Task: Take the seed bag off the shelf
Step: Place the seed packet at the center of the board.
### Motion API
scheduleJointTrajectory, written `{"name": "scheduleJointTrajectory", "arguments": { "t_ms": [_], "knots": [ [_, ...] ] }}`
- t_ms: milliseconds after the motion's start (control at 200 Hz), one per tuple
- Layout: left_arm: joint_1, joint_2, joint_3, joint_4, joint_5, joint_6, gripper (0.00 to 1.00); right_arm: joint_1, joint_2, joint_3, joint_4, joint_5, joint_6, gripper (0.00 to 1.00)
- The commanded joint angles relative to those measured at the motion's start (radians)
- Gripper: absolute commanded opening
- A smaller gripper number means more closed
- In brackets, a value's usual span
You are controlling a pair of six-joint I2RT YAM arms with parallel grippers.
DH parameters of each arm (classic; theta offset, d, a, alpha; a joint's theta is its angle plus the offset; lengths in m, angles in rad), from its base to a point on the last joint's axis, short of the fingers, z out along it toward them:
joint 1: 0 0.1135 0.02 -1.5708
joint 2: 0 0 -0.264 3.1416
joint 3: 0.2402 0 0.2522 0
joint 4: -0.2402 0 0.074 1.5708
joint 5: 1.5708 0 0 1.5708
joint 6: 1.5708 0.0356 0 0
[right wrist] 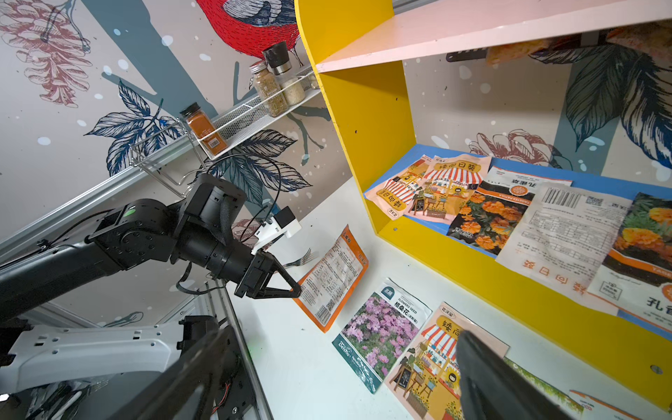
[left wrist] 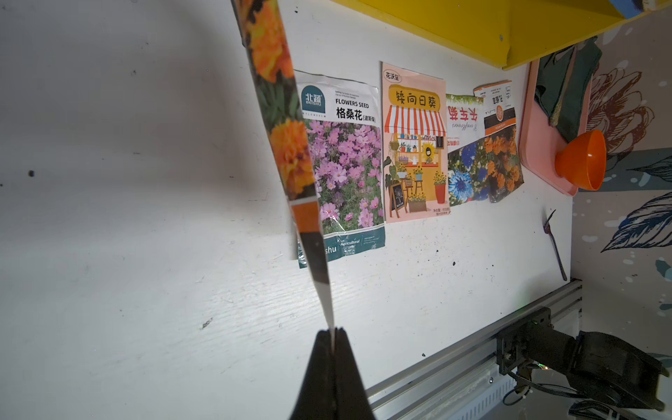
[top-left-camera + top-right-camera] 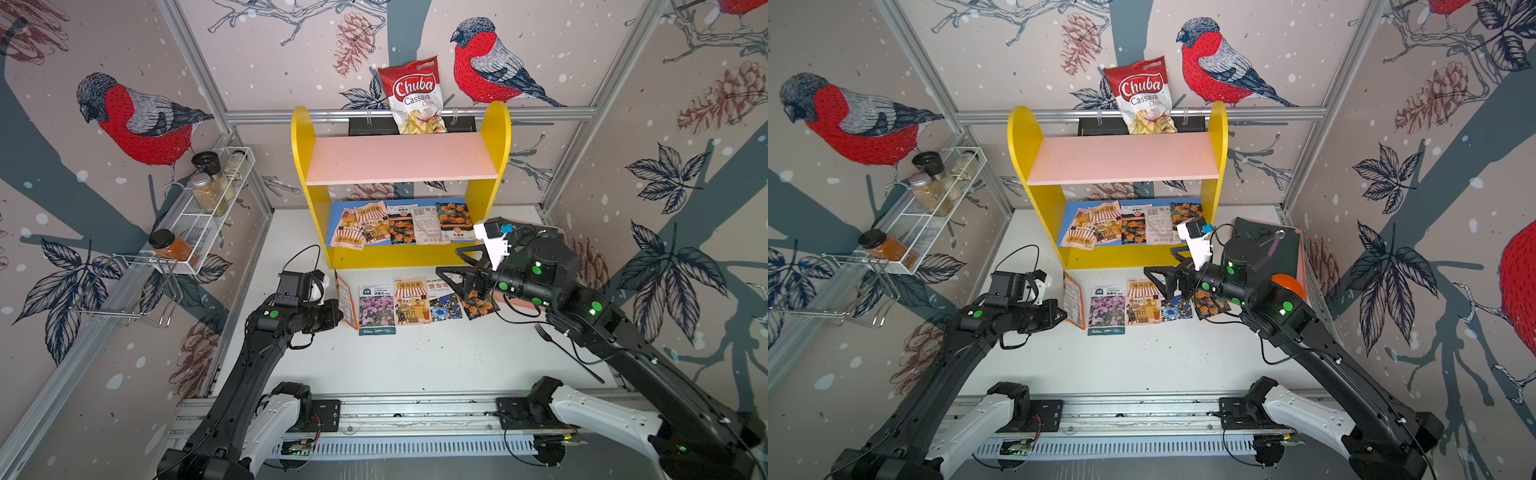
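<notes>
The orange marigold seed bag [image 3: 347,301] is standing on its edge against the row. Next, my left gripper pulls back and puts it down flat on the clear space [image 2: 234,192] next to the row.
The shelf [image 3: 301,137] [image 3: 1021,137] stands at the back of the table, with yellow sides, a bare pink upper board [image 1: 472,32] and a blue lower board. Several seed bags [image 3: 403,224] [image 1: 509,214] lie overlapped on the lower board. My left gripper [image 3: 337,311] [image 2: 332,332] is shut on the bottom edge of an orange marigold seed bag [image 3: 347,301] [image 3: 1074,303] [image 2: 287,145] [image 1: 332,278]. It holds that bag on edge over the table, just left of a row of seed bags [image 3: 409,303]. My right gripper [image 3: 448,261] [image 3: 1158,260] [image 1: 343,331] hovers open and empty over the right part of that row, in front of the shelf.
A white wire rack [image 3: 208,216] with spice jars hangs on the left wall. A chips bag [image 3: 415,95] is clipped behind the shelf. A pink tray [image 2: 538,145] with an orange bowl [image 2: 582,160] lies at the right, a fork [image 3: 557,345] near it.
</notes>
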Motion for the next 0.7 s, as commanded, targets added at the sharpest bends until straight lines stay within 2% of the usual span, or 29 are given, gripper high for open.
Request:
{"name": "scheduleJointTrajectory", "arguments": {
  "t_ms": [0,125,295,495,695],
  "knots": [
    [0.002,0.026,-0.004,0.053,-0.012,0.009,0.0,0.009,-0.015,-0.011,-0.009,-0.024,-0.022,0.99],
    [0.002,0.075,0.0,0.085,-0.013,0.014,0.0,0.027,-0.027,-0.016,-0.032,-0.026,-0.031,0.99],
    [0.002,0.145,0.024,0.131,0.053,0.02,0.0,0.035,-0.042,-0.029,-0.053,0.004,-0.045,0.99],
    [0.002,0.184,0.06,0.158,0.079,0.028,0.0,0.035,-0.047,-0.051,-0.052,0.012,-0.049,0.99],
    [0.002,0.244,0.042,0.136,0.006,0.011,0.0,0.036,-0.055,-0.064,-0.05,0.017,-0.051,0.99]
  ]
}}
